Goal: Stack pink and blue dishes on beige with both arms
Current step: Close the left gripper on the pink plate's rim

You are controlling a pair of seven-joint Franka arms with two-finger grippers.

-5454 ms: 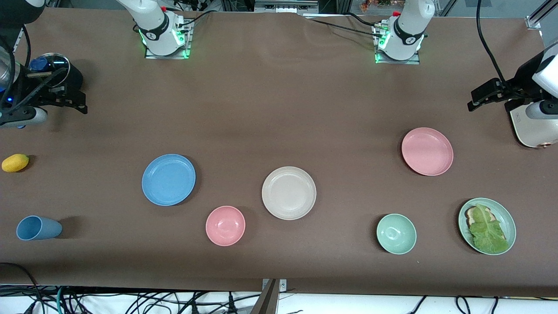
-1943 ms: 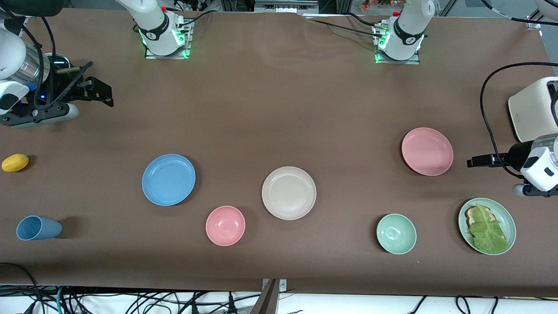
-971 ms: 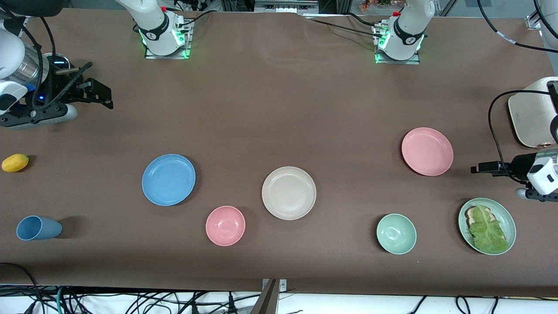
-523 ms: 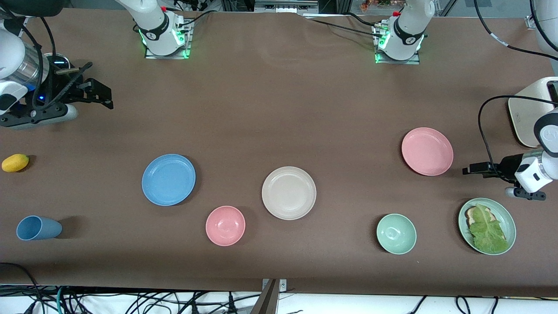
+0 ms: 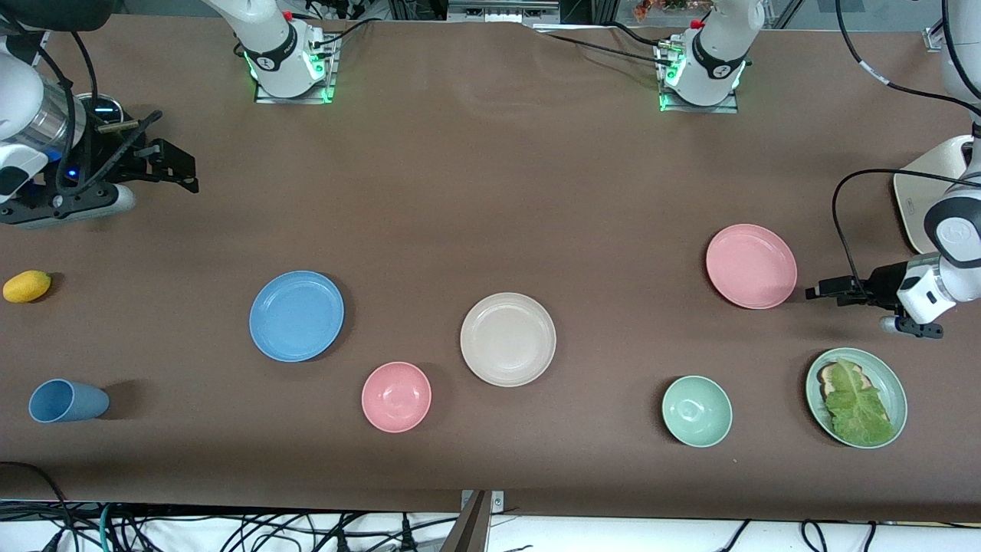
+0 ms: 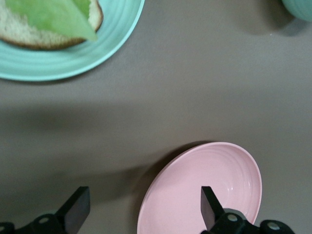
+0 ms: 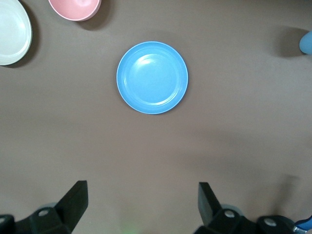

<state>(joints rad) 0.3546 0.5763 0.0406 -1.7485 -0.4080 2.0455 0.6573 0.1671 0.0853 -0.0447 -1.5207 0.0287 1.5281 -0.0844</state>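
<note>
I expect the pink plate (image 5: pixel 751 267) to nest and cover the beige plate when I stack them, because the beige plate's round rim (image 5: pixel 467 340) is as wide as the pink plate.
The pink plate (image 5: pixel 751 266) lies toward the left arm's end of the table. The blue plate (image 5: pixel 296 315) lies toward the right arm's end, and the beige plate (image 5: pixel 507 339) lies between them. My left gripper (image 5: pixel 814 292) hangs open, low beside the pink plate's rim. In the left wrist view the left gripper (image 6: pixel 144 202) straddles that rim, one finger over the pink plate (image 6: pixel 209 185) and one over bare table. My right gripper (image 5: pixel 180 170) waits open, high over the table's end. In the right wrist view the right gripper (image 7: pixel 141 197) is well away from the blue plate (image 7: pixel 152 77).
A pink bowl (image 5: pixel 396 396) and a mint bowl (image 5: pixel 697 411) sit nearer the camera than the beige plate. A mint plate (image 5: pixel 889 376) with bread and lettuce lies near the left gripper. A blue cup (image 5: pixel 67 401), a yellow fruit (image 5: pixel 27 286) and a cream appliance (image 5: pixel 923 199) stand at the table's ends.
My left gripper has moved in from the table's end toward the pink plate's rim, still open. The right arm has moved in a little over the table, and no dish has shifted.
</note>
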